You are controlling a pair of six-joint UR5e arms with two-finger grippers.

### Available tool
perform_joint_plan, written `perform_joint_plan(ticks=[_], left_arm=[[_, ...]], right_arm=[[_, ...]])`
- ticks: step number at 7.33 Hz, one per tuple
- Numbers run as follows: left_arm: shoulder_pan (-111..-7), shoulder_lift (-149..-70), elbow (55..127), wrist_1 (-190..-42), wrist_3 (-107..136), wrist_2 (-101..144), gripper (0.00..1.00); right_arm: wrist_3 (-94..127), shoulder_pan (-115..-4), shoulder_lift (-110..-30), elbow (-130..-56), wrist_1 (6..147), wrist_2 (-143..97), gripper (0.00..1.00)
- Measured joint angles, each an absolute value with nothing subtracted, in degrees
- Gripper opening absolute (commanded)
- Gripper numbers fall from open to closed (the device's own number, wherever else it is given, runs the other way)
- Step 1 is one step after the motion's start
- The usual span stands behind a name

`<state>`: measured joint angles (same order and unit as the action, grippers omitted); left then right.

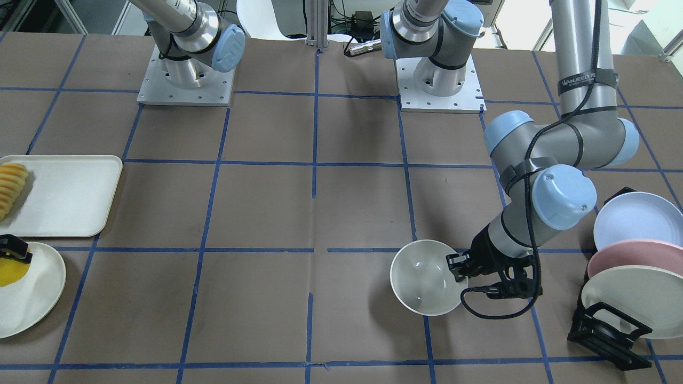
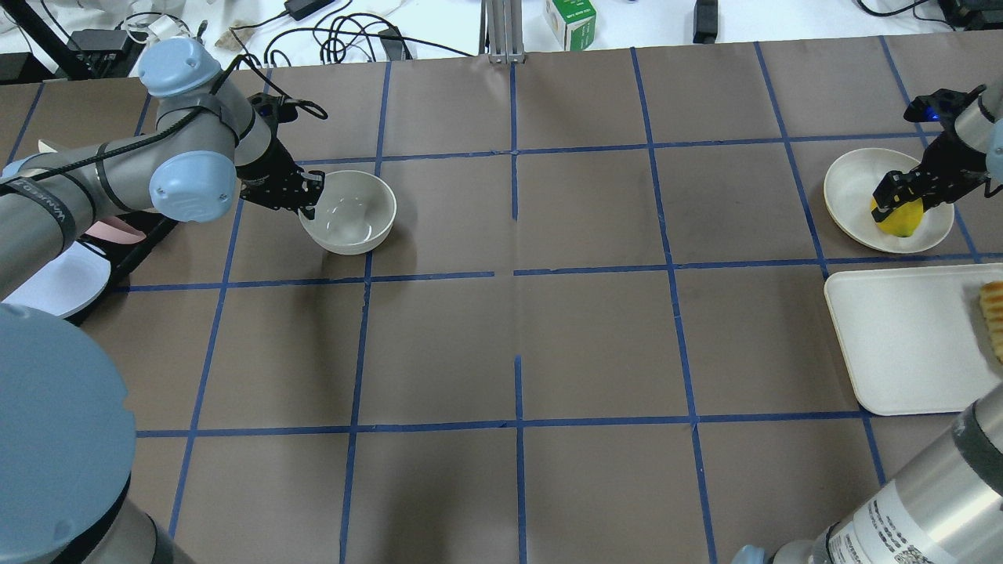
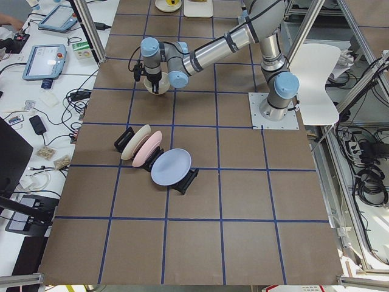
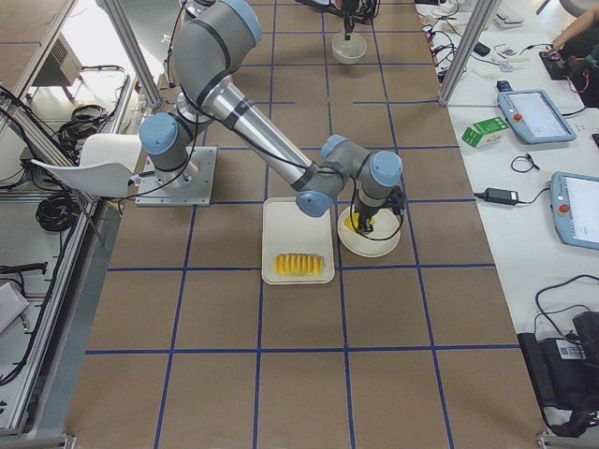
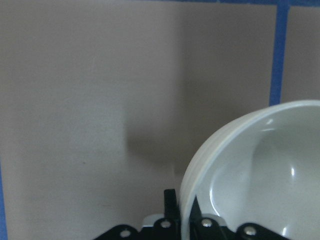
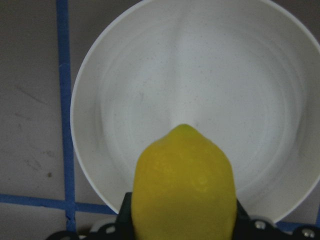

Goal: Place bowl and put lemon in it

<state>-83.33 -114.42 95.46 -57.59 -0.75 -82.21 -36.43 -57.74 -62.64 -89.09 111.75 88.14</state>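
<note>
Next, my left gripper puts the bowl [image 1: 417,277] at the table's middle [image 1: 316,239] and moves away first, because the bowl is far from the lemon in my right gripper.
The off-white bowl [image 2: 350,213] is on the robot's left side of the table, also seen in the front view [image 1: 424,278] and the left wrist view [image 5: 260,170]. My left gripper [image 2: 307,205] is shut on its rim, one finger inside and one outside. The bowl is held up off the table. The yellow lemon [image 2: 901,221] is held in my partly open right gripper [image 2: 893,205] just over a flat off-white plate [image 2: 850,184]. In the right wrist view the lemon [image 6: 185,190] fills the jaws above the plate [image 6: 200,75].
A white rectangular tray [image 2: 901,345] with one ridged yellow bread roll [image 2: 993,317] lies beside the plate. A black rack [image 1: 608,330] holds three plates behind my left arm. Blue tape lines grid the brown table. Both arm bases [image 1: 187,80] stand at the robot's edge.
</note>
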Motion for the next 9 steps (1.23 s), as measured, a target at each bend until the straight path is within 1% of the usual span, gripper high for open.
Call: perform_joint_plan(ticks=[2, 4, 6, 7, 8, 9], left_arm=[[-90.93, -112.77, 95.85, -57.67, 8.23, -79.79, 0.0], [-96.81, -113.97, 96.42, -56.97, 14.47, -79.34, 0.0], [-99.6, -115.05, 97.95, -56.42, 18.54, -79.22, 0.0], [-100.4, -115.28, 98.64, -55.88, 19.36, -79.23, 0.0], [-100.92, -115.53, 98.96, -55.54, 19.93, -79.21, 0.19], [-101.32, -115.74, 99.14, -55.45, 20.15, -79.14, 0.99]], right_arm=[[-34.77, -57.84, -73.21, -89.19, 101.77, 88.37, 0.11], [-31.26, -58.29, -82.98, -89.75, 93.37, 88.7, 0.11], [-28.04, -60.4, -86.58, -91.21, 90.73, 88.71, 0.11], [-24.55, -62.51, -87.24, -92.13, 90.62, 88.38, 0.07], [-19.44, -66.39, -87.66, -92.44, 90.75, 88.13, 0.07], [-13.65, -71.66, -87.9, -92.32, 91.03, 88.13, 0.07]])
